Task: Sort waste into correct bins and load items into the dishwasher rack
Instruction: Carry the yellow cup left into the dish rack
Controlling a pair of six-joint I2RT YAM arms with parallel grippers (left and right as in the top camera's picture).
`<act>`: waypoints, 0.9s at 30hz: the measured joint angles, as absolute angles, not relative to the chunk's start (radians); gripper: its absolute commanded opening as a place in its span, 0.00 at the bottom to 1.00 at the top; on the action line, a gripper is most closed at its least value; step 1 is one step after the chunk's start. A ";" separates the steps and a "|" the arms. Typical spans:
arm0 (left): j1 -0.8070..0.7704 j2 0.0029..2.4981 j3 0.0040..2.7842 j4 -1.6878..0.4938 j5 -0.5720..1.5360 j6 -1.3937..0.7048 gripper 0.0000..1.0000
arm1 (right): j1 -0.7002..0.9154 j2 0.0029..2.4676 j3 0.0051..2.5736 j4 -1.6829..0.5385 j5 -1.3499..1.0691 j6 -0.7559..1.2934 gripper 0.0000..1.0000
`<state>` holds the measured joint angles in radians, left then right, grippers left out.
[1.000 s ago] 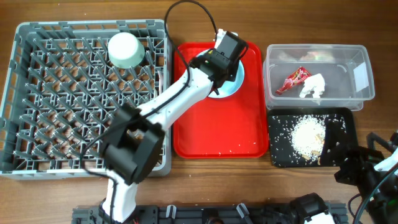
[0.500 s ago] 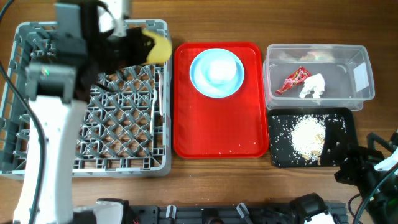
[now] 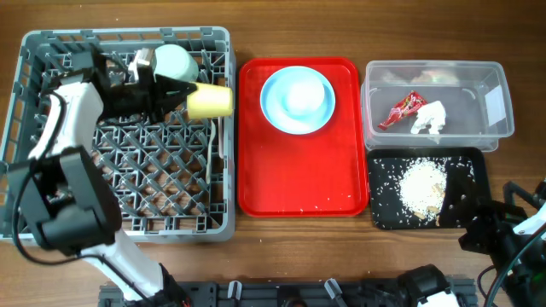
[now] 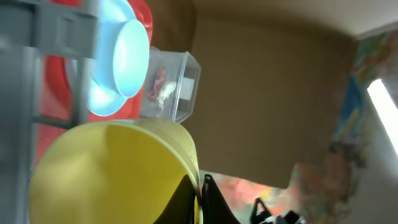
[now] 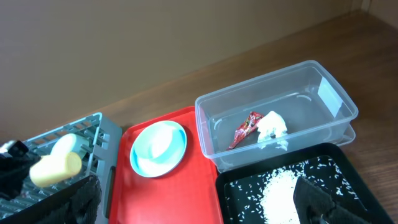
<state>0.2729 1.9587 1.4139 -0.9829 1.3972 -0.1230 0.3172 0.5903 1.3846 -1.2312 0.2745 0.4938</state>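
The yellow cup sticks out sideways over the rack's edge. Next, my left gripper pulls it back and lowers it onto the rack's pegs next to the pale green bowl.
My left gripper is shut on the rim of the small yellow cup, one finger inside and one outside. The cup lies sideways over the right edge of the grey dishwasher rack. A pale green bowl sits upside down in the rack's back row. On the red serving tray rests the light blue plate. The clear tub holds the red wrapper and the white tissue. Rice scraps lie in the black tray. My right gripper stands open above the near table edge.
The right arm is high at the front right corner, beside the black tray. The left arm stretches across the left part of the rack. Scattered rice grains dot the red tray's front.
The left arm has swung from the plate on the red tray over to the rack, carrying the yellow cup, which now hangs at the rack's right edge. The right arm has not moved.
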 measured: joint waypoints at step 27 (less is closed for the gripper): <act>0.339 1.994 1.386 -0.943 1.418 -0.083 0.04 | 0.317 0.590 1.385 -1.232 0.274 0.494 1.00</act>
